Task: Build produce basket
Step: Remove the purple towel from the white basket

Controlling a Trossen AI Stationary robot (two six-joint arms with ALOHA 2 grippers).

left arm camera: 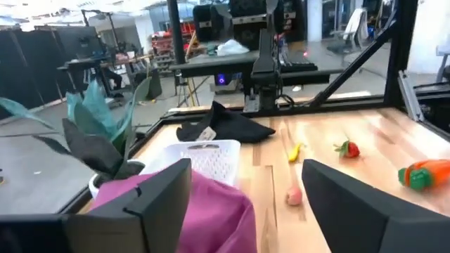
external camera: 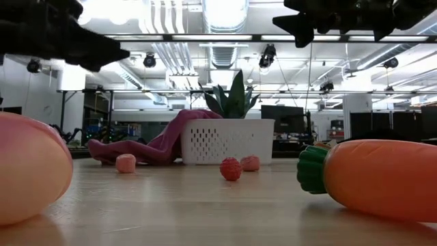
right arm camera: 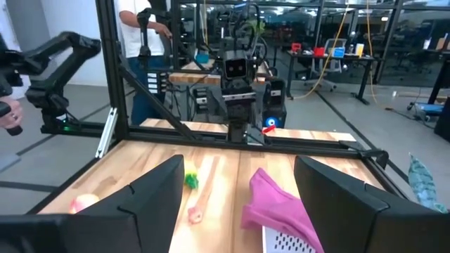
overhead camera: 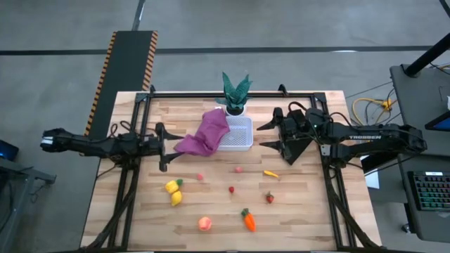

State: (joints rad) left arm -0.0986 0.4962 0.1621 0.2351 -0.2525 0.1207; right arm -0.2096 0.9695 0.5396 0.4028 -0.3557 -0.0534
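The purple cloth is hanging over the white mesh basket's rim, so next my left gripper pulls the cloth clear (overhead camera: 190, 145) and puts it to the side before produce goes in.
The white mesh basket (overhead camera: 240, 133) stands near the table's far edge, in front of a potted plant (overhead camera: 235, 95). A purple cloth (overhead camera: 204, 137) hangs over the basket's left rim and spreads onto the table. Produce lies scattered nearer: a lemon, a yellow fruit with a green top (overhead camera: 174, 192), a peach-pink fruit (overhead camera: 204, 223), a carrot (overhead camera: 249, 221) and red berries (overhead camera: 231, 189). My left gripper (overhead camera: 166, 146) hovers open just left of the cloth. My right gripper (overhead camera: 261, 136) hovers open just right of the basket. In the low view both arms hang well above the table.
A black cloth (left arm camera: 225, 128) lies on the table right of the basket, under my right arm. A small yellow piece (overhead camera: 271, 173) and pale pink pieces (overhead camera: 239, 169) lie mid-table. A black metal frame (overhead camera: 232, 91) runs along the far edge. A person (right arm camera: 140, 28) stands beyond the table's left side.
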